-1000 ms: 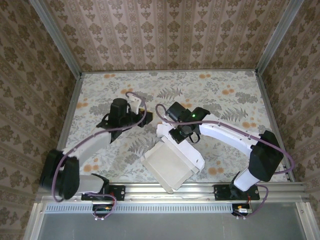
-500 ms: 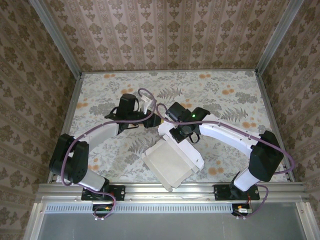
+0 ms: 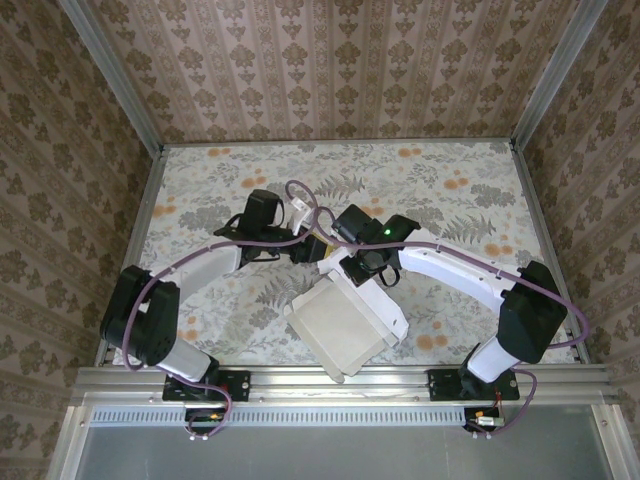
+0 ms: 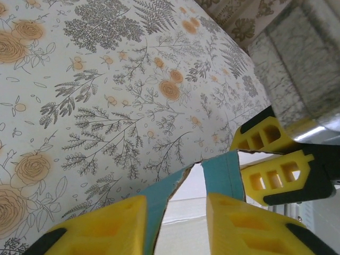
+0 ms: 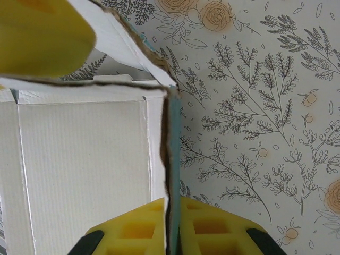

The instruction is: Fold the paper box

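My right gripper has a finger inside the box and keeps the box's upright side (image 3: 374, 300) from folding in. It should open and move around to that side's turquoise outside (image 5: 175, 130).
The paper box (image 3: 340, 325) lies half-formed in the middle of the table, white inside facing up, turquoise outside. My right gripper (image 3: 365, 268) is shut on its far upright wall (image 5: 169, 154), one yellow finger on each face (image 5: 171, 215). My left gripper (image 3: 316, 246) has come in from the left and stands open at the box's far corner (image 4: 175, 212). Two blue flaps (image 4: 220, 175) rise between its fingers (image 4: 106, 228), with a slit between them. The right gripper's yellow fingers (image 4: 271, 159) show just behind that flap.
The floral tablecloth (image 3: 450, 190) covers the table, with patterned walls (image 3: 330, 60) on three sides. A metal rail (image 3: 340, 380) runs along the near edge by the arm bases. Both arms crowd the centre, their cables looping above the box.
The left arm moved a short way right, bringing its gripper up to the box's far corner beside the right gripper. The right gripper and box have hardly shifted.
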